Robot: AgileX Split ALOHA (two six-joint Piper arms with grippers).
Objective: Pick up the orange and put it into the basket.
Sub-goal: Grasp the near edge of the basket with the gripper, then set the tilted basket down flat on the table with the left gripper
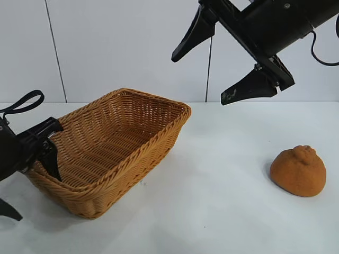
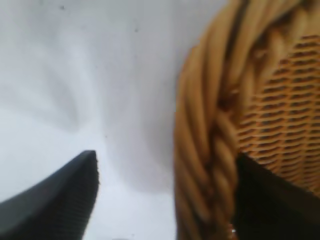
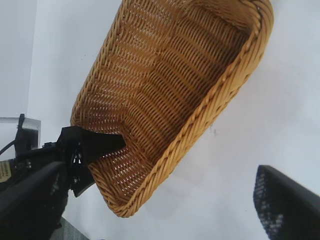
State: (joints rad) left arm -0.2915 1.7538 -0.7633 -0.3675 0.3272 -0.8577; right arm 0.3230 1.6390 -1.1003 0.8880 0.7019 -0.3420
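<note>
Next, my left gripper takes hold of the basket's braided rim [image 1: 68, 189] and turns the basket square before the orange goes in, because the basket [image 1: 119, 145] stands at an angle to the back wall.
The orange [image 1: 298, 171], a dull orange-brown lump with a knob on top, sits alone on the white table at the right. The tan wicker basket [image 1: 127, 180] stands left of centre, well apart from it. My left gripper [image 1: 36, 177] is at the basket's left end, open astride the braided rim [image 2: 210, 100]. One finger [image 2: 265, 200] is inside against the rim, the other [image 2: 60, 200] outside with a gap to it. My right gripper [image 1: 199, 79] hangs open high above the table, between basket and orange, holding nothing. The right wrist view shows the basket [image 3: 225, 95] and the left gripper [image 3: 92, 160].
The white table [image 1: 222, 211] runs back to a pale panelled wall [image 1: 132, 47]. A black strap loop [image 1: 24, 100] sticks up from the left arm near the basket's far-left corner.
</note>
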